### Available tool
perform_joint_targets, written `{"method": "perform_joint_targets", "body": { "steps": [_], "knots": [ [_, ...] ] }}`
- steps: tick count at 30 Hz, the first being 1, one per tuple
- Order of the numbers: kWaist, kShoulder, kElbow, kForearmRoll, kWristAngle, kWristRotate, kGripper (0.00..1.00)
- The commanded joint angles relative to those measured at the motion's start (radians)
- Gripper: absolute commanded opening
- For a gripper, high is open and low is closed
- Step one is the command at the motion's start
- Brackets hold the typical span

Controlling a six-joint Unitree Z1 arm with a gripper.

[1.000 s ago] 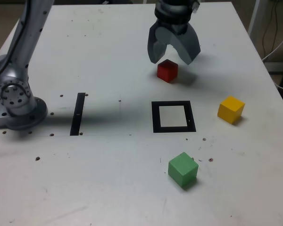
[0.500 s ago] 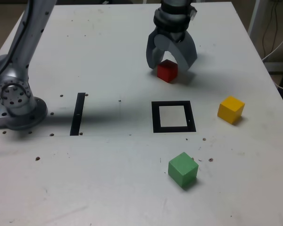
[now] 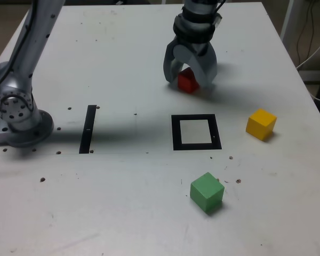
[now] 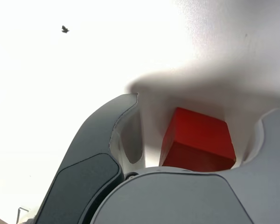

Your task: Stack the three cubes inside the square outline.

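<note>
I expect the red cube (image 3: 188, 81) to turn square to the open fingers when I close my gripper, because it sits crooked (image 4: 201, 115) between them.
The red cube (image 3: 187, 81) rests on the white table beyond the square outline (image 3: 196, 132). My gripper (image 3: 189, 80) has come down around it, open, one finger on each side; I cannot tell whether the pads touch it. In the wrist view the red cube (image 4: 198, 140) lies between the grey fingers (image 4: 91, 172) with a gap on one side. The yellow cube (image 3: 261, 124) lies at the exterior view's right of the outline. The green cube (image 3: 207, 192) lies nearer the camera than the outline.
A narrow black strip (image 3: 88, 128) lies at the exterior view's left of the outline. The arm's grey base (image 3: 17, 114) stands at the table's left edge. Small dark specks dot the table (image 3: 122, 202).
The gripper has dropped from above the red cube to straddle it, and its fingers have drawn closer together. The cubes have stayed put.
</note>
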Motion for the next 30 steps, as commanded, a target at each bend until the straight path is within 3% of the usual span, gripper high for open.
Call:
{"method": "perform_joint_targets", "body": {
  "steps": [1,10,30],
  "knots": [
    [-0.011,-0.009,0.004,0.004,0.01,-0.017,0.66],
    [-0.029,-0.019,0.004,0.012,0.039,-0.045,0.38],
    [-0.03,-0.029,0.004,0.024,0.05,-0.061,0.36]
  ]
}}
